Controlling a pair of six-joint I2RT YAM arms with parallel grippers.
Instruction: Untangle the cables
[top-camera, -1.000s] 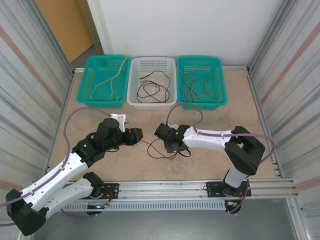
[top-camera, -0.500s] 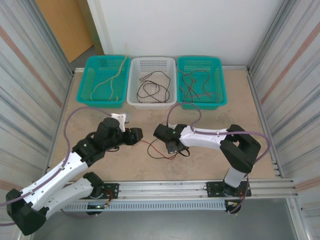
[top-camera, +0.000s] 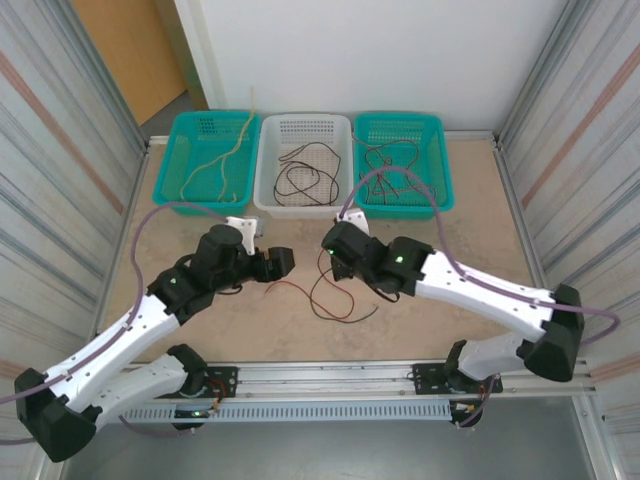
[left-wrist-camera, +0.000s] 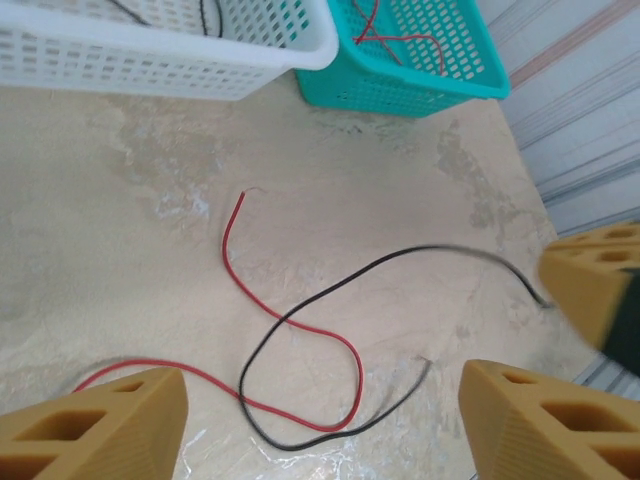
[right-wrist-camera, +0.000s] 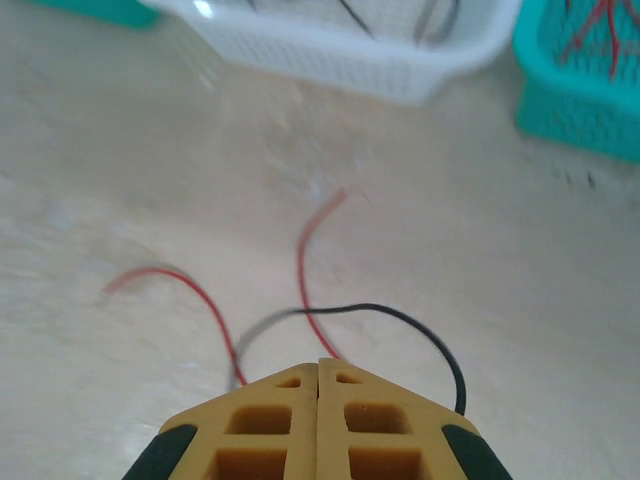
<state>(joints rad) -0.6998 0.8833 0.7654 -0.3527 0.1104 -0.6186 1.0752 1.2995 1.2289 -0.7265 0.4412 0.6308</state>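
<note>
My right gripper should lift the bend (right-wrist-camera: 457, 378) beside it clear and hand it to my left gripper, since the black cable crosses the red cable (left-wrist-camera: 283, 319) and bends there.
A red cable (top-camera: 287, 288) and a black cable (top-camera: 322, 301) lie crossed in loose loops on the tan table between the arms. My left gripper (top-camera: 284, 260) hovers just left of them, open; in its wrist view its fingertips (left-wrist-camera: 95, 425) stand wide apart over the red cable (left-wrist-camera: 232, 262) and the black cable (left-wrist-camera: 400, 255). My right gripper (top-camera: 335, 258) is shut above the loops. One end of the black cable runs up to its finger (left-wrist-camera: 600, 290). In the right wrist view the shut gripper (right-wrist-camera: 318, 365) hides the grip; the black cable (right-wrist-camera: 400, 314) and the red cable (right-wrist-camera: 304, 268) pass under it.
Three baskets stand along the back: a teal basket (top-camera: 175, 150) with tan cables, a white basket (top-camera: 305, 120) with black cables, a teal basket (top-camera: 445, 160) with red cables. Corrugated metal walls close both sides. A rail runs along the near edge.
My right gripper has shut and moved straight up, drawing the black cable out of the loose loops. My left gripper's jaws have opened wider.
</note>
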